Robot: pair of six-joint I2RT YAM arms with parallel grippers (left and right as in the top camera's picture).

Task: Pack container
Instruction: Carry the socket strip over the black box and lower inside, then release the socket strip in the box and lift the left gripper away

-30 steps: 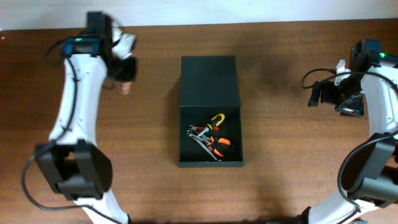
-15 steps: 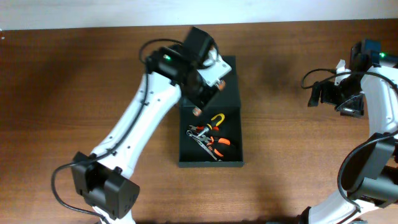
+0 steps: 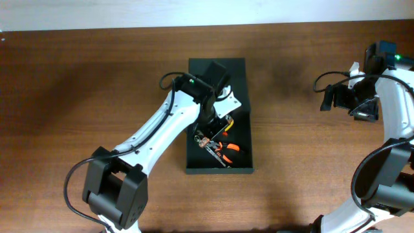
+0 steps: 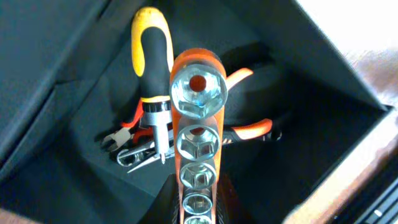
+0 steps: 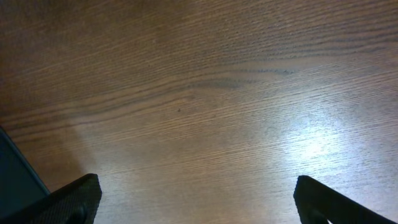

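The socket rail [image 4: 198, 124] is hanging between the container's sides next to the screwdriver. My left gripper should keep lowering it until it sits in the open compartment [image 3: 238, 134], and then let go.
The container [image 3: 237, 72], a matte black box with its flap lid laid open toward the far side, sits mid-table. Inside lie a yellow-handled screwdriver [image 4: 151, 59] and orange-handled pliers [image 4: 250, 126], also seen from overhead as the pliers [image 3: 229, 149]. My left gripper [image 3: 217, 127] hangs over the box's open compartment, shut on an orange socket rail [image 4: 196, 93] carrying several chrome sockets; in the left wrist view the gripper [image 4: 198, 202] clamps the rail's lower end. My right gripper [image 3: 352, 103] hovers over bare table at the right, and its own view shows the right gripper [image 5: 196, 199] open and holding nothing.
Brown wooden table [image 3: 310, 162] surrounds the box. A corner of the container [image 5: 12, 177] shows at the left edge of the right wrist view. The box's walls [image 4: 348, 81] rise close around the held rail.
My left arm has swung from the table's far left to over the box, carrying the socket rail down into the open compartment. The right arm has stayed still.
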